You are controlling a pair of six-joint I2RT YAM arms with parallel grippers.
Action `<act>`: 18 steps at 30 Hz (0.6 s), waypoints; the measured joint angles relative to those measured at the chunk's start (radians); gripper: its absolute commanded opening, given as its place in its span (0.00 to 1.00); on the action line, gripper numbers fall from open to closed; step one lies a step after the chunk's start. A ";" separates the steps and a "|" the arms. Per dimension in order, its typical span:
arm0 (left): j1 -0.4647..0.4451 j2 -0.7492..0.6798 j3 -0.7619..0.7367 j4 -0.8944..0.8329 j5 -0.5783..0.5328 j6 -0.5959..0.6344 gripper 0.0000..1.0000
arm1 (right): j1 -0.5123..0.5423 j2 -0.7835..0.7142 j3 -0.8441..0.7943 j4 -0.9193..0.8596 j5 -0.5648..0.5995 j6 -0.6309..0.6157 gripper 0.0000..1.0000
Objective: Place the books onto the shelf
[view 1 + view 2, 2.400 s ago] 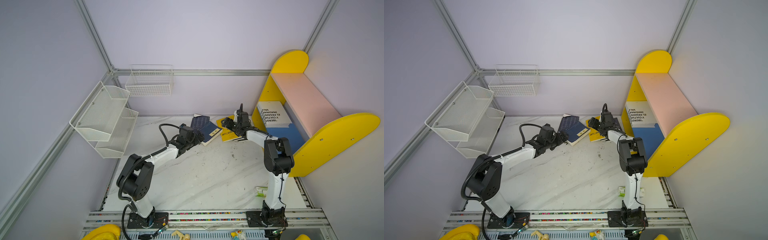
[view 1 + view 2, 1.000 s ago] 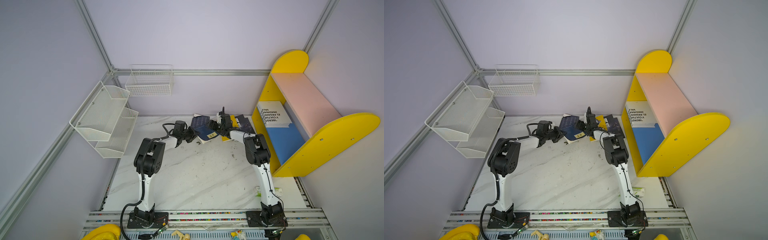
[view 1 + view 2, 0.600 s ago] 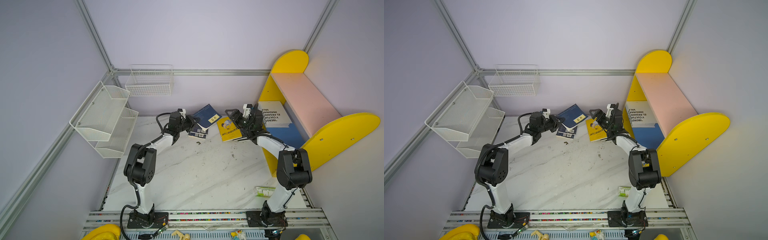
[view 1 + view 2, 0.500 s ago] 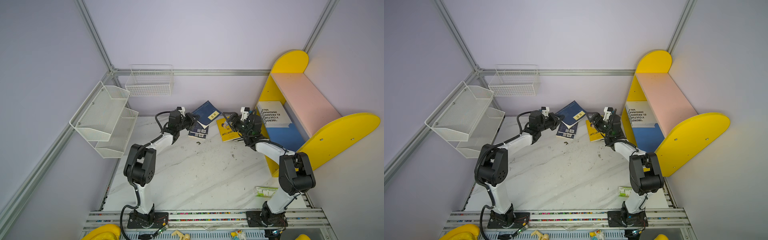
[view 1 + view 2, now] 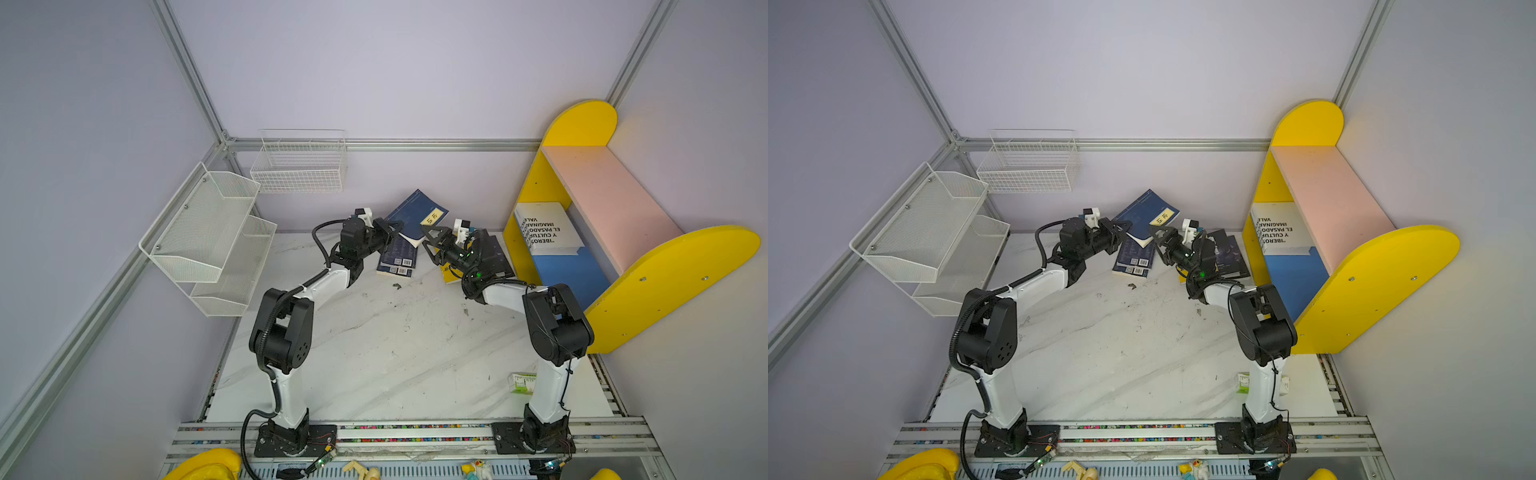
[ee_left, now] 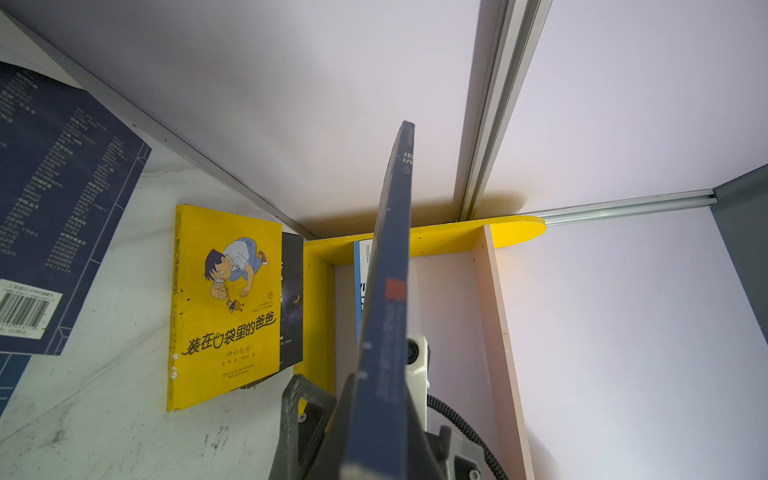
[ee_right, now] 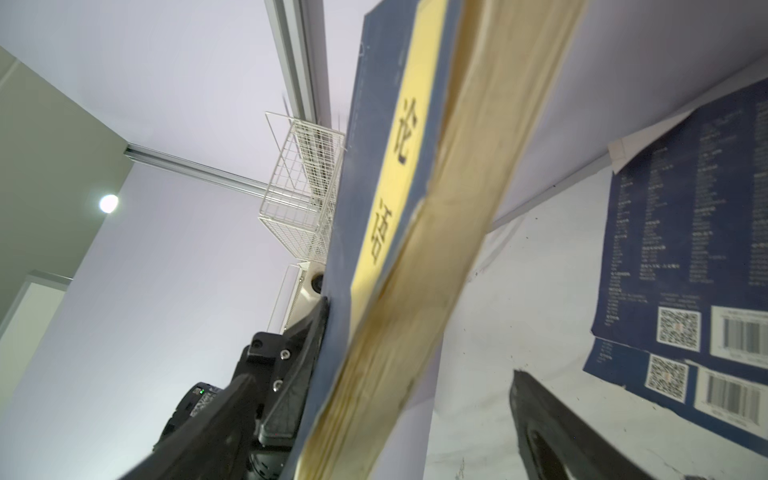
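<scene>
The raised navy book's page edge [image 7: 441, 248] faces the robot's right gripper, so the left gripper should take a new grip on the book's spine [image 6: 392, 220] and turn the book's bottom edge toward the right gripper.
My left gripper [image 5: 390, 232] [image 6: 376, 424] is shut on a navy book with a yellow label [image 5: 415, 212] [image 5: 1146, 210], holding it tilted up off the table by the back wall. Facing it, my right gripper [image 5: 430, 243] [image 5: 1160, 241] stands open, and the book's page edge [image 7: 436, 249] runs between its fingers [image 7: 540, 415]. Two navy books [image 5: 397, 257] lie flat below. The yellow cartoon book [image 6: 224, 307] and a dark book [image 5: 494, 253] lie under my right arm. The shelf [image 5: 602, 199] has a white book [image 5: 548, 228] on its blue board.
A white mesh tiered rack [image 5: 208, 232] and a wire basket [image 5: 299, 162] hang on the walls at left. A small green-and-white box [image 5: 523, 382] sits by the right arm's base. The back wall stands just behind the raised book.
My left gripper has lifted the navy book from the pile to where it hangs now. My right gripper has swung left from the shelf side until its fingers stand on either side of the book's edge.
</scene>
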 measured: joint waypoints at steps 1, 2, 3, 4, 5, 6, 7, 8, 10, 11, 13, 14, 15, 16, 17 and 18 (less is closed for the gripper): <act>-0.001 0.001 0.000 0.002 0.000 -0.005 0.00 | 0.000 0.012 0.011 0.023 0.001 0.018 0.75; -0.002 0.001 0.000 0.004 0.001 -0.008 0.00 | 0.000 0.022 0.022 0.037 0.000 0.030 0.68; -0.002 0.002 0.000 0.006 0.001 -0.010 0.00 | 0.000 0.035 0.035 0.054 -0.001 0.047 0.62; -0.003 0.004 0.000 0.008 0.000 -0.010 0.01 | 0.002 0.047 0.047 0.065 0.000 0.063 0.55; -0.003 0.005 0.000 0.009 0.000 -0.010 0.02 | 0.003 0.057 0.054 0.074 0.001 0.073 0.48; -0.003 0.006 0.000 0.010 0.000 -0.009 0.03 | 0.005 0.066 0.056 0.079 0.001 0.085 0.40; -0.002 0.007 0.000 0.010 0.002 -0.008 0.05 | 0.007 0.069 0.052 0.079 0.003 0.095 0.34; -0.001 0.008 0.002 0.009 0.007 -0.005 0.07 | 0.010 0.070 0.046 0.081 0.009 0.098 0.29; 0.007 0.022 0.023 -0.003 0.043 0.014 0.15 | 0.014 0.068 0.018 0.099 0.027 0.105 0.16; 0.011 0.032 0.037 -0.014 0.064 0.022 0.23 | 0.015 0.065 0.007 0.104 0.031 0.104 0.13; 0.024 0.048 0.052 -0.021 0.107 0.043 0.39 | 0.015 0.056 -0.006 0.101 0.036 0.103 0.10; 0.030 0.049 0.053 -0.029 0.127 0.061 0.49 | 0.014 0.054 -0.008 0.097 0.031 0.099 0.09; 0.037 0.048 0.055 -0.042 0.144 0.080 0.60 | 0.014 0.054 -0.010 0.089 0.025 0.096 0.09; 0.044 0.045 0.059 -0.055 0.160 0.102 0.66 | 0.012 0.054 -0.010 0.078 0.020 0.095 0.09; 0.051 0.040 0.061 -0.072 0.172 0.127 0.70 | 0.006 0.054 -0.010 0.069 0.011 0.094 0.08; 0.060 0.028 0.061 -0.101 0.186 0.156 0.75 | 0.003 0.054 -0.010 0.062 -0.006 0.093 0.08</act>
